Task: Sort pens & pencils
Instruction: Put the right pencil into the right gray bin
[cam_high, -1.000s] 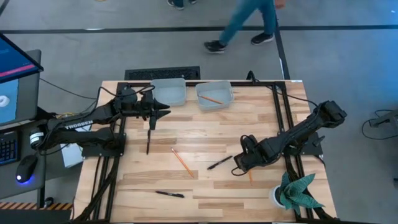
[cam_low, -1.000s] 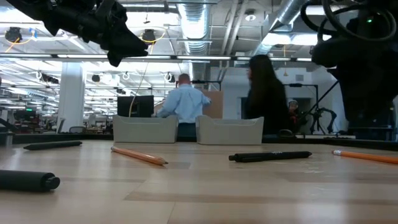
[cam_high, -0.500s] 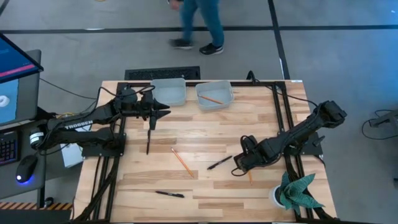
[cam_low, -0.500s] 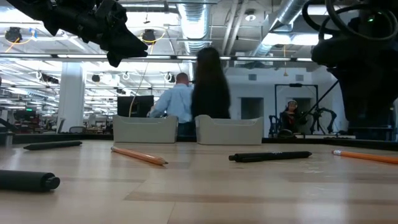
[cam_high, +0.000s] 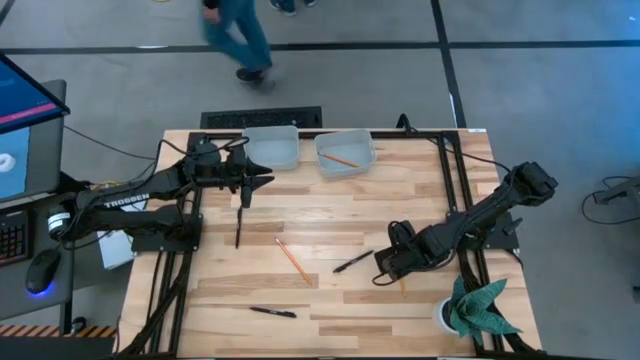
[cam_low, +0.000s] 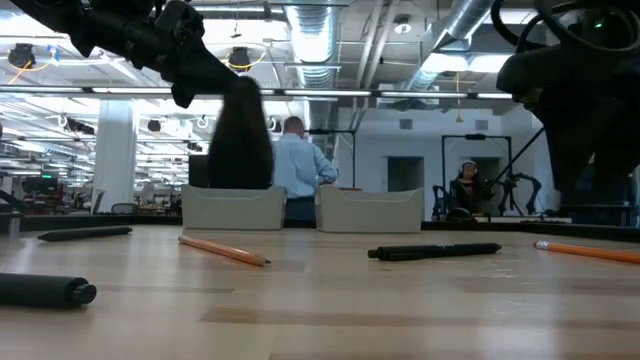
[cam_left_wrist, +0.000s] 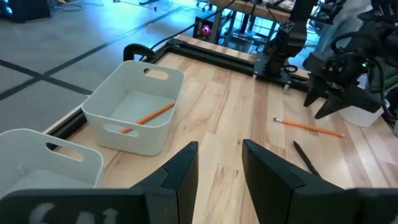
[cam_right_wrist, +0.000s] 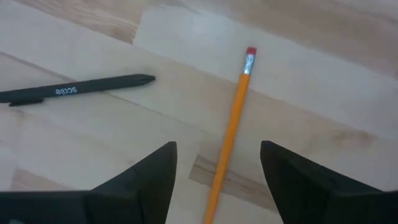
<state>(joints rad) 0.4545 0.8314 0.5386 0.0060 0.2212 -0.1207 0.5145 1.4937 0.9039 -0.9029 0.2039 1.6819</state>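
Observation:
My right gripper is open with the orange pencil (cam_right_wrist: 235, 115) lying lengthwise between its fingers, clear of the black pen. The gripper should keep moving down until its fingers are on either side of the pencil's body (cam_right_wrist: 221, 169), then close.
My right gripper (cam_high: 385, 267) (cam_right_wrist: 217, 171) is open, low over the table at the near right. An orange pencil (cam_right_wrist: 233, 118) (cam_high: 402, 285) lies flat between its fingers, untouched. A black pen (cam_right_wrist: 81, 87) (cam_high: 353, 262) lies beside it. My left gripper (cam_high: 255, 180) (cam_left_wrist: 217, 168) is open and empty, raised near the left bin (cam_high: 272, 148). The right bin (cam_high: 345, 152) holds an orange pencil (cam_left_wrist: 146, 117). Another pencil (cam_high: 292, 257) and two more pens (cam_high: 238, 225) (cam_high: 272, 312) lie flat on the table.
A potted plant (cam_high: 470, 310) stands at the near right corner. The two white bins stand side by side at the far edge. Bare wood lies between the arms. A person (cam_high: 235, 35) walks on the floor beyond the table.
My right gripper has moved slightly, my left has kept still, and nothing on the table has moved. A person beyond the far edge has walked toward the left.

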